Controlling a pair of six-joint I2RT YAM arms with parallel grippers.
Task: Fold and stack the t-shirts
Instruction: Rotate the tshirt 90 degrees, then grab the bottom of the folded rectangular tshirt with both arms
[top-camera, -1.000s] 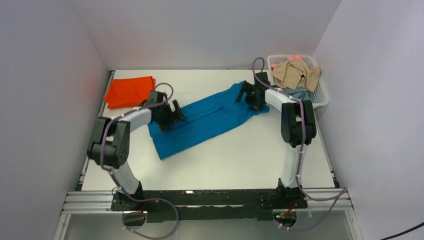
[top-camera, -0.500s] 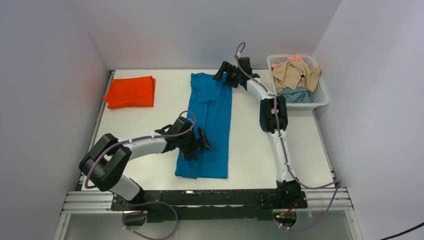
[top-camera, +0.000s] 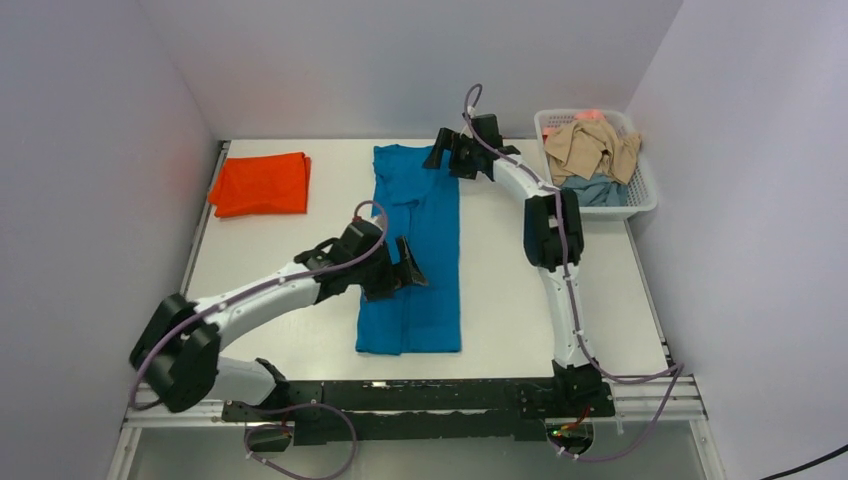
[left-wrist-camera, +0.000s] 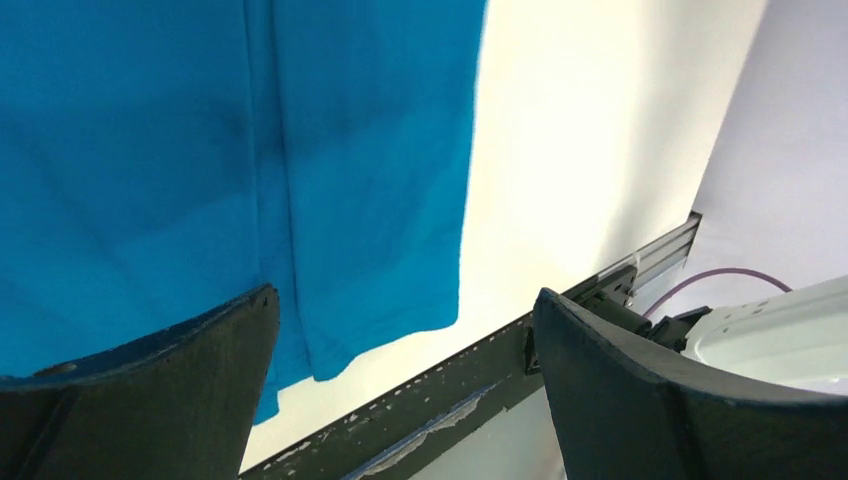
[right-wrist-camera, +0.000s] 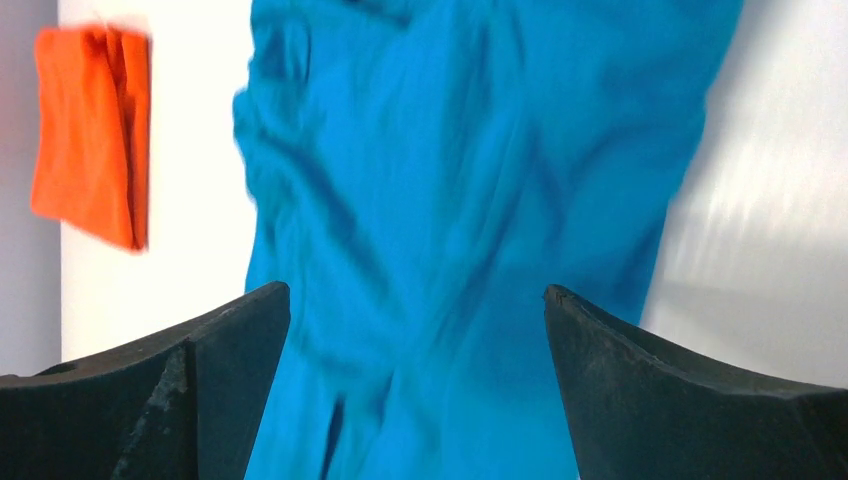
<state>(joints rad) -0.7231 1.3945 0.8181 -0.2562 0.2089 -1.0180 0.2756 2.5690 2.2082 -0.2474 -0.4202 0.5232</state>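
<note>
I can see that loose flaps meet (top-camera: 405, 322) along the middle of the teal-blue t-shirt, so its near hem (top-camera: 408, 352) will droop between my grippers when I lift the corners.
The teal-blue t-shirt (top-camera: 418, 250) lies as a long narrow strip down the middle of the table, from the far edge to near the front. It fills about half of the left wrist view (left-wrist-camera: 200, 150) and of the right wrist view (right-wrist-camera: 470, 200). The orange-red t-shirt (top-camera: 262, 183) lies folded at the far left, and shows in the right wrist view (right-wrist-camera: 90, 130). My left gripper (top-camera: 408, 272) is open and empty above the strip's near half. My right gripper (top-camera: 440, 155) is open and empty above the strip's far end.
A white basket (top-camera: 640, 195) at the far right holds a beige garment (top-camera: 590, 148) and a dull grey-blue one (top-camera: 600, 188). A dark rail (top-camera: 400, 395) runs along the table's front edge. White walls close in the left, back and right.
Both grippers have let go of the teal-blue shirt, which went from lying diagonally to lying straight front to back. The left arm has lifted and moved toward the front and the right.
</note>
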